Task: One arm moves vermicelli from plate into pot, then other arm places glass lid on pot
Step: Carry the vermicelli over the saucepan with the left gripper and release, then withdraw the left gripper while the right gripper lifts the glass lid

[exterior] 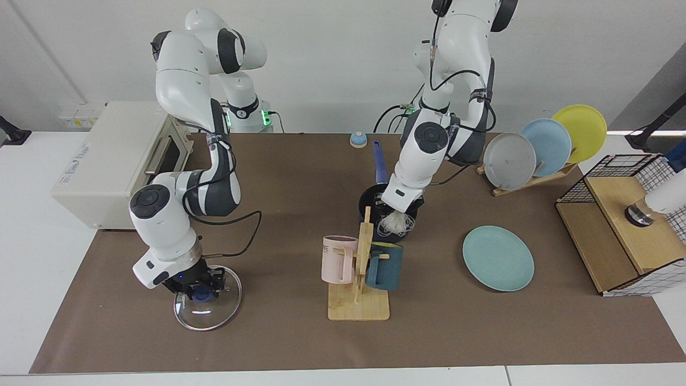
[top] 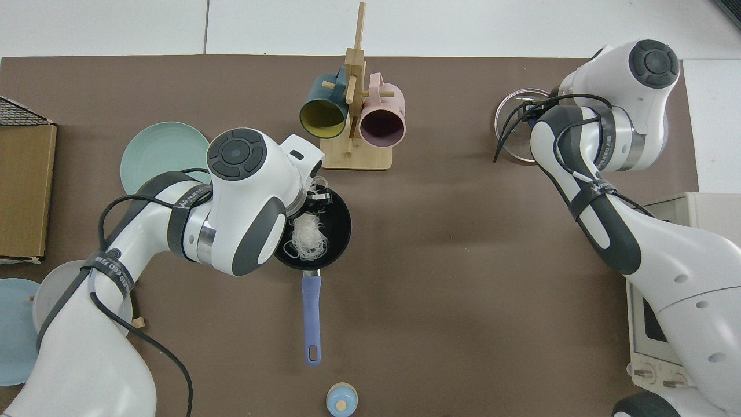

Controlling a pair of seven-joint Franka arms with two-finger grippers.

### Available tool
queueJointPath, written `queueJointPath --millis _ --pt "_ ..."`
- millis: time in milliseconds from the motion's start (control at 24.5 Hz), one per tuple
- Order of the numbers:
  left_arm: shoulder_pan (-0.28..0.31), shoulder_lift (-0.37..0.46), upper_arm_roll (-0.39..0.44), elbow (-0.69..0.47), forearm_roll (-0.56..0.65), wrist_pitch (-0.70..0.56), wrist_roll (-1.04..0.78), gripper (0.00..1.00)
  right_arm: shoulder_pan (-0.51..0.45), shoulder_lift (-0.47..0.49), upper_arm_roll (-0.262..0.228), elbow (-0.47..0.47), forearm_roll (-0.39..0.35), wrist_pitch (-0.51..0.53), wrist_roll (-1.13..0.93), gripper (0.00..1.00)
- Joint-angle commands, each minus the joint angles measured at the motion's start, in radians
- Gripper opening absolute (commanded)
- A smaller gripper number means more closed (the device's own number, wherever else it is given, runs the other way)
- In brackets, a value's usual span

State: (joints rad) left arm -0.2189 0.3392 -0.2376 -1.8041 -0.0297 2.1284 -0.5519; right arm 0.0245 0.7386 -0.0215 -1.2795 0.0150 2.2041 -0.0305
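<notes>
The glass lid's rim point(exterior: 209, 311) is as wide as the pot's opening point(exterior: 370, 202), so the glass lid should rest level over the vermicelli when the robot lowers it.
The vermicelli point(exterior: 396, 222) hangs as a white clump from my left gripper point(exterior: 393, 210), which is shut on its top strands. The clump dangles inside the dark navy pot point(exterior: 375, 198), whose blue handle point(exterior: 379, 161) points toward the arm bases. From above, the vermicelli point(top: 307, 237) lies against the pot's point(top: 338, 223) black floor, below the left gripper point(top: 315, 198). The teal plate point(exterior: 498, 258) sits bare beside the pot. The glass lid point(exterior: 214, 311) lies flat on the mat. My right gripper point(exterior: 197, 287) is down over its blue knob, closed on it, with a finger on either side.
A wooden mug rack point(exterior: 359, 300) with a pink and a teal mug stands just in front of the pot. Grey, blue and yellow plates point(exterior: 541, 150) stand upright behind the teal plate. A wire-and-wood box point(exterior: 621, 225) and a white appliance point(exterior: 107, 161) flank the mat.
</notes>
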Motion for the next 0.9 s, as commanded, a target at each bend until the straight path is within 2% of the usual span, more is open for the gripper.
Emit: queueJointPath --millis 0,122,245,285,326,367,489,571,734,856 --pt "-0.008 -0.028 0.004 -0.057 -0.004 0.042 -0.017 0.0 0.011 -0.06 0.003 -0.021 0.003 -0.026 -0.032 0.0" --pt "-0.017 -0.029 0.003 -0.076 -0.006 0.047 -0.02 0.0 0.011 -0.108 0.005 -0.026 0.005 -0.087 -0.023 0.0" --pt "-0.019 -0.029 0.0 -0.084 -0.006 0.045 -0.022 0.0 -0.001 -0.169 0.005 -0.072 0.01 -0.107 -0.022 0.0" --pt "-0.019 -0.029 0.0 -0.084 -0.007 0.045 -0.02 0.21 -0.005 -0.194 0.005 -0.098 0.011 -0.112 -0.023 0.0" --pt "-0.019 -0.029 0.0 -0.084 -0.007 0.044 -0.022 0.65 -0.012 -0.229 0.005 -0.128 0.01 -0.116 -0.026 0.0" --pt "-0.019 -0.029 0.0 -0.084 -0.006 0.044 -0.022 1.0 -0.023 -0.267 0.005 -0.165 0.01 -0.121 -0.034 0.0" --pt "-0.019 -0.031 0.0 -0.078 -0.006 0.031 -0.02 1.0 -0.032 -0.393 0.005 -0.283 0.008 -0.144 -0.04 0.0" --pt "-0.019 -0.04 0.0 -0.067 -0.006 0.022 -0.017 1.0 -0.029 -0.467 0.003 -0.34 0.008 -0.197 -0.036 0.0" --pt "-0.008 -0.086 0.009 -0.037 -0.004 -0.043 -0.005 1.0 -0.038 -0.564 0.003 -0.403 0.008 -0.326 -0.048 0.0" --pt "-0.007 -0.118 0.017 0.034 -0.004 -0.139 -0.006 1.0 -0.029 -0.62 0.003 -0.449 0.008 -0.346 -0.036 0.0"
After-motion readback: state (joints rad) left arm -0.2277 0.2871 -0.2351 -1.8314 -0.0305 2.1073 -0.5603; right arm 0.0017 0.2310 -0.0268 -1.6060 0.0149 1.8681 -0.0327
